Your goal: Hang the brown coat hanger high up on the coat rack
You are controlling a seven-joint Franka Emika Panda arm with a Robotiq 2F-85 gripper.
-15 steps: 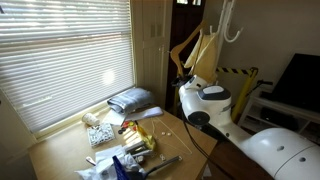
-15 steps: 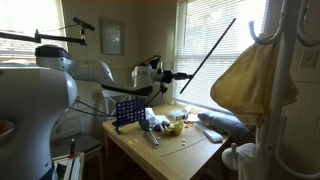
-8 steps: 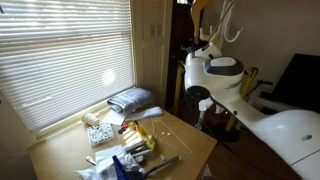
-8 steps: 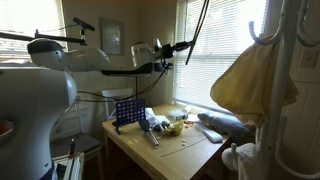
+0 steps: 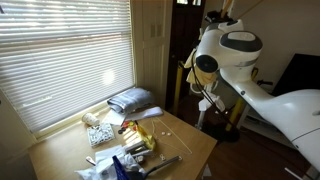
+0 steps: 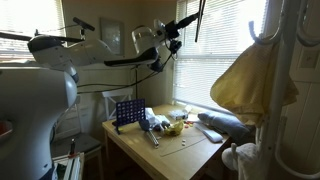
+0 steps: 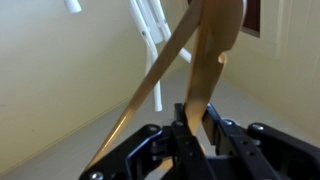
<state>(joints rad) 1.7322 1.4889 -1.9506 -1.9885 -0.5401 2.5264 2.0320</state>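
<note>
The brown coat hanger (image 7: pixel 213 48) is in my gripper too low for the coat rack's upper hooks (image 6: pixel 264 38), so next I back off and lift it above them first.
My gripper (image 7: pixel 197 126) is shut on the brown coat hanger (image 7: pixel 215 50), whose light wooden arms run up and away from the jaws in the wrist view. In an exterior view the gripper (image 6: pixel 181 22) is raised high near the ceiling, and the hanger (image 6: pixel 200 18) shows as a dark bar pointing up. The coat rack's white hooks (image 7: pixel 150 28) show beyond the hanger in the wrist view, apart from it. The white rack pole (image 6: pixel 277 60) stands in the foreground of an exterior view. In an exterior view the raised arm (image 5: pixel 235 55) hides most of the rack.
A pale yellow garment (image 6: pixel 250 80) hangs on the rack. A wooden table (image 5: pixel 190 150) holds a folded grey cloth (image 5: pixel 130 98), a blue rack (image 6: pixel 127 112) and small clutter. Window blinds (image 5: pixel 60 60) run along the wall. A black screen (image 5: pixel 300 78) stands behind the arm.
The arm has risen steeply with the hanger. The hanger has gone from slanting over the table to pointing up near the ceiling, closer to the rack's top.
</note>
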